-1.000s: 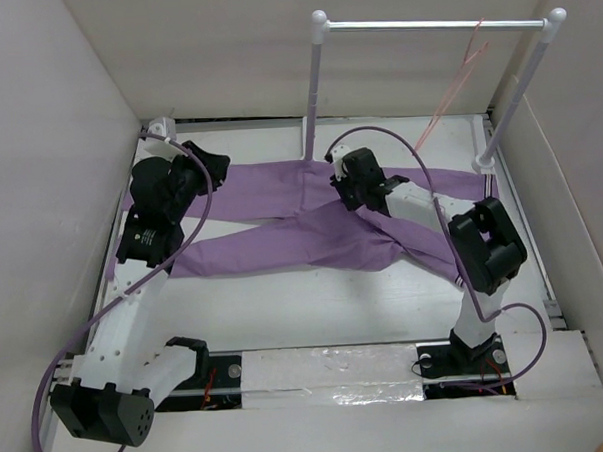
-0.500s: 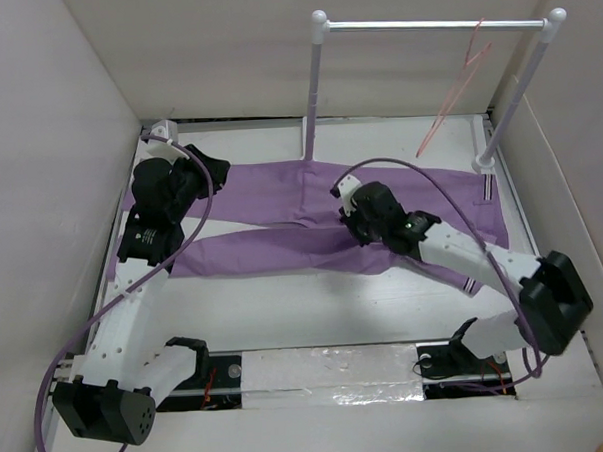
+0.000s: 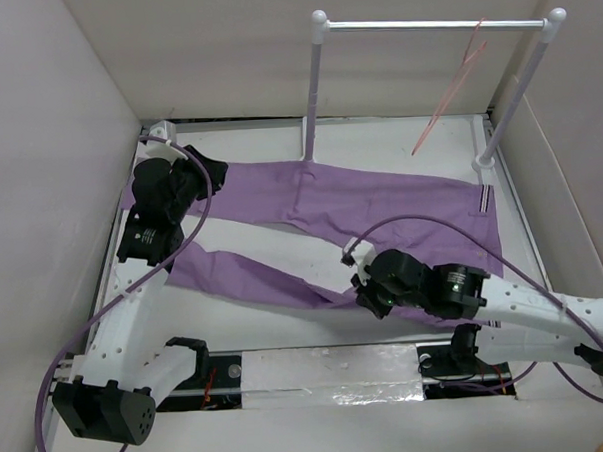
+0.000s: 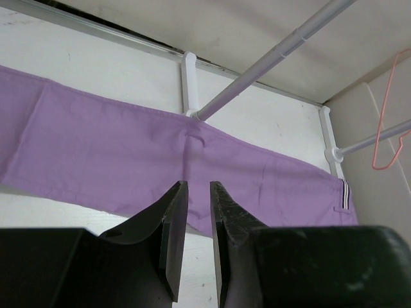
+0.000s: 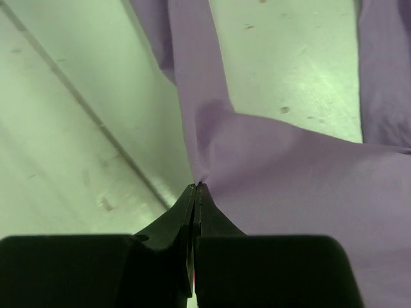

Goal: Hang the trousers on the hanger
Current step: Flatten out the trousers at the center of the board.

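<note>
My right gripper needs to open, as it is pinching the trousers' near leg midway (image 3: 343,298), far from the leg's loose end (image 3: 186,266). Meanwhile, my left gripper should lift that loose end onto the far leg.
The purple trousers (image 3: 380,198) lie on the table, waistband at the right, legs running left, with the near leg partly lifted. My right gripper (image 3: 362,288) is shut on a fold of the near leg close to the table's front edge; the right wrist view shows the cloth (image 5: 289,179) pinched at the tips of that gripper (image 5: 198,186). My left gripper (image 3: 214,170) hovers over the far leg's left end. Its jaws stand a narrow gap apart and empty in the left wrist view (image 4: 198,186), with the far leg (image 4: 96,154) beyond. The pink hanger (image 3: 451,89) hangs from the rack's bar at the right, also seen in the left wrist view (image 4: 392,138).
A rack with white posts (image 3: 313,85) and a silver crossbar (image 3: 433,24) stands at the back of the table. White walls (image 3: 48,147) close in the left, back and right sides. A taped strip (image 3: 328,370) runs between the arm bases.
My right gripper has dragged the near leg's cloth from the table's middle toward the front edge, spreading the legs apart. The left arm has barely moved.
</note>
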